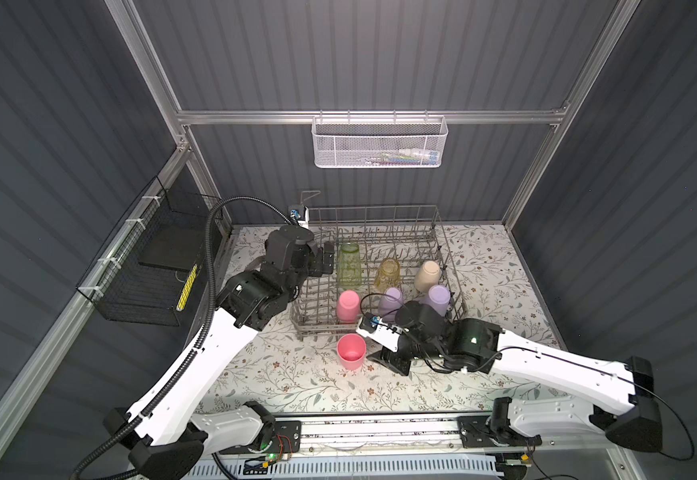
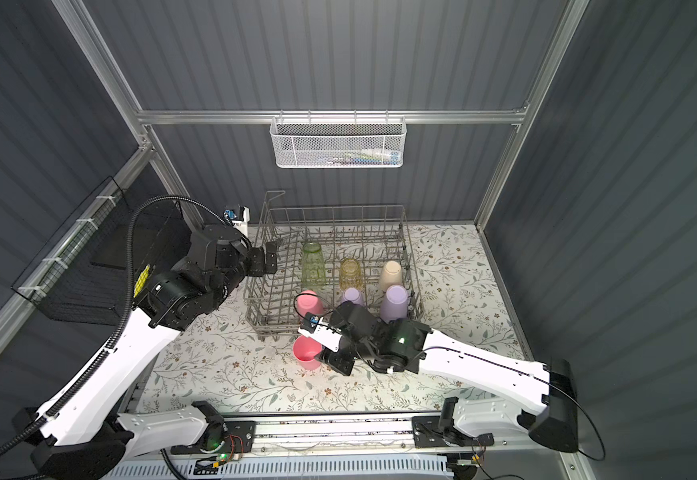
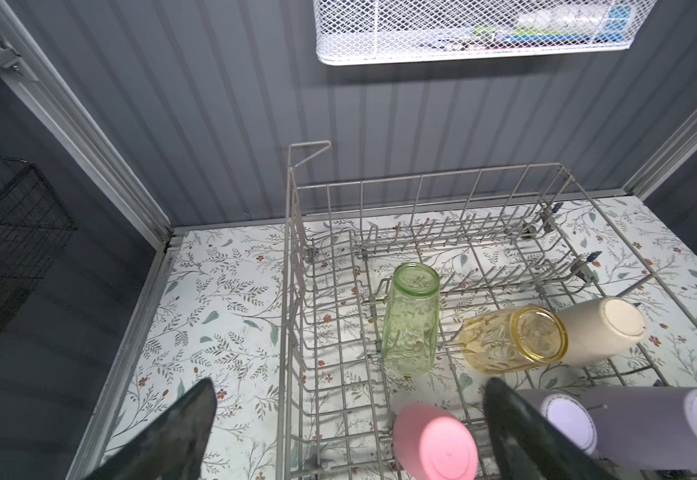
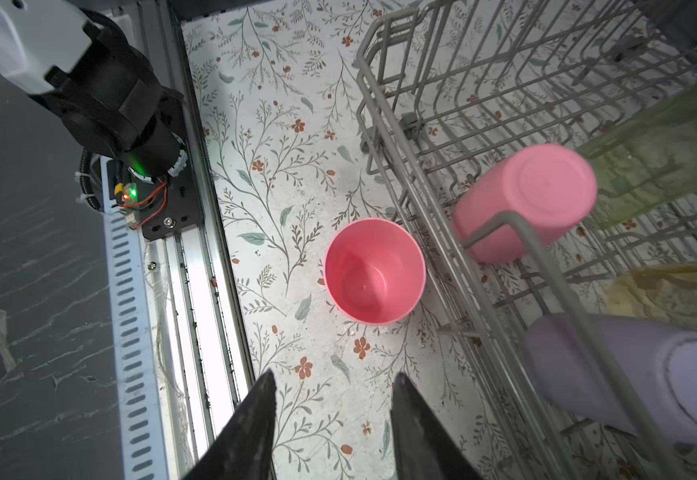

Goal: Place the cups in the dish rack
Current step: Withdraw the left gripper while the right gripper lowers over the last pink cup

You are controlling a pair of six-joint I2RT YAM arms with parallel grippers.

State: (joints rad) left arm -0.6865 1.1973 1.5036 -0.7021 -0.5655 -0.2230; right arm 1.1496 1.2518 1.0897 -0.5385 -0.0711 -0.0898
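The pink cup before the rack (image 1: pixel 352 351) stands with its opening up, and its front rim (image 1: pixel 352 360) is free. My right gripper goes on moving in until its fingers are on both sides of the cup's front rim.
The grey wire dish rack (image 1: pixel 374 216) stands at the back of the table. Upside down inside it are a clear green cup (image 1: pixel 349 264), a clear yellow cup (image 1: pixel 388 272), a beige cup (image 1: pixel 427 275), two lilac cups (image 1: pixel 391 301) (image 1: pixel 438 299) and a pink cup (image 1: pixel 347 306). Another pink cup (image 1: pixel 351 351) (image 4: pixel 374 270) stands mouth up on the table just before the rack's front rim. My right gripper (image 1: pixel 386 359) (image 4: pixel 332 382) is open and empty, a short way right of that cup. My left gripper (image 1: pixel 328 259) (image 3: pixel 349 386) is wide open and empty above the rack's left wall.
A white mesh basket (image 1: pixel 378 143) hangs on the back wall. A black wire basket (image 1: pixel 147 270) hangs on the left wall. The arms' base rail (image 1: pixel 380 432) runs along the table's front edge. Flowered table surface (image 1: pixel 288 374) shows in front of the rack.
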